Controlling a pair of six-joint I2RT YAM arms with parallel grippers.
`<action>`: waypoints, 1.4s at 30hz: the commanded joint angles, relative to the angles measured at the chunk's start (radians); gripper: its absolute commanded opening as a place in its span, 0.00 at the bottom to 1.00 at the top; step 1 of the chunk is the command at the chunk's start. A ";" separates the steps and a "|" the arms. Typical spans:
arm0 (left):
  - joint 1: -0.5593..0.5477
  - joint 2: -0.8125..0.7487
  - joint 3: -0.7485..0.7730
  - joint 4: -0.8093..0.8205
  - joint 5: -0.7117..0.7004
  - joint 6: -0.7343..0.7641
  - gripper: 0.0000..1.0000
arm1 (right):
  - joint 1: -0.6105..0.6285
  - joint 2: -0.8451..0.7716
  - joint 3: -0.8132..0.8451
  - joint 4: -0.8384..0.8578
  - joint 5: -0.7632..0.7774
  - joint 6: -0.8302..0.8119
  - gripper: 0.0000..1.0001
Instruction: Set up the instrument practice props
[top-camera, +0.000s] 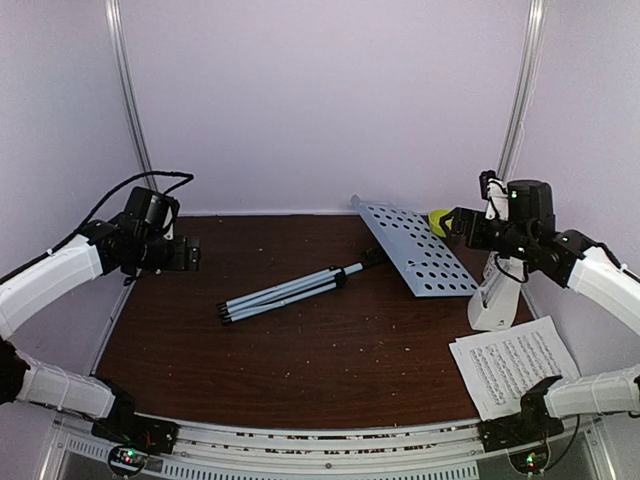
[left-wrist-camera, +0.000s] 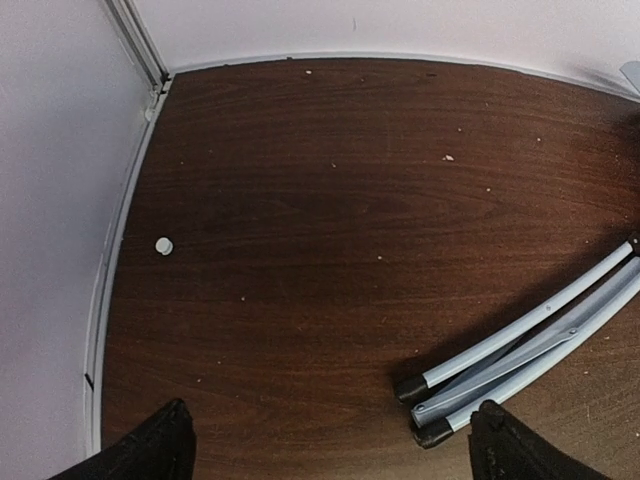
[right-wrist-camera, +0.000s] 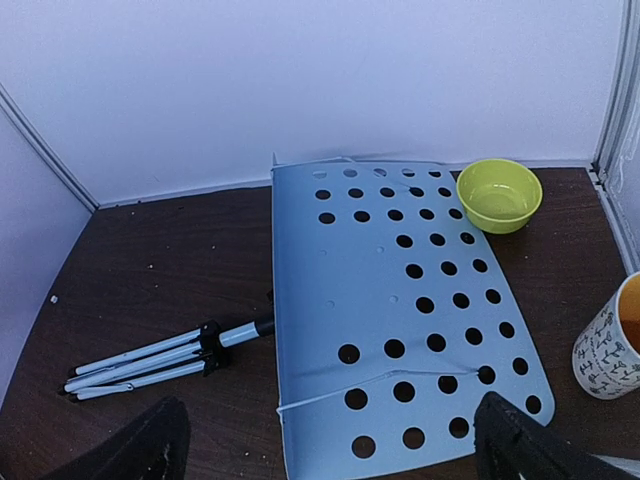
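The desk's long edge (right-wrist-camera: 278, 345) runs in line with my open fingers. My right gripper should keep moving toward the free part of the edge (top-camera: 396, 268) beside the tripod and close there.
The music stand lies flat on the dark table, its folded silver tripod legs (top-camera: 285, 293) pointing left and its pale blue-grey perforated desk (top-camera: 415, 248) at the back right. The white sheet-music pages (top-camera: 515, 365) lie at the front right. Just behind them stands the white metronome (top-camera: 495, 300), partly behind my right arm. My left gripper (top-camera: 188, 253) hovers open at the left; its view shows the leg tips (left-wrist-camera: 520, 350) near the right finger (left-wrist-camera: 510, 445). My right gripper (top-camera: 452, 225) hangs open and empty above the desk (right-wrist-camera: 400, 320), with the legs (right-wrist-camera: 150, 362) to the left.
A yellow-green bowl (right-wrist-camera: 498, 194) sits at the back right corner beside the desk. A white mug with an orange inside (right-wrist-camera: 612, 345) stands at the right edge. A small white cap (left-wrist-camera: 164, 245) lies near the left wall. White walls enclose the table on three sides.
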 joint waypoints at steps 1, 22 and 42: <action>0.006 0.035 0.018 0.109 0.065 -0.016 0.98 | 0.013 0.105 0.118 -0.037 -0.075 -0.027 1.00; 0.009 0.083 -0.028 0.236 0.123 -0.042 0.98 | 0.061 0.647 0.524 -0.228 -0.243 -0.085 0.92; 0.010 0.074 -0.094 0.323 0.182 -0.074 0.98 | 0.072 0.874 0.638 -0.268 -0.314 -0.113 0.37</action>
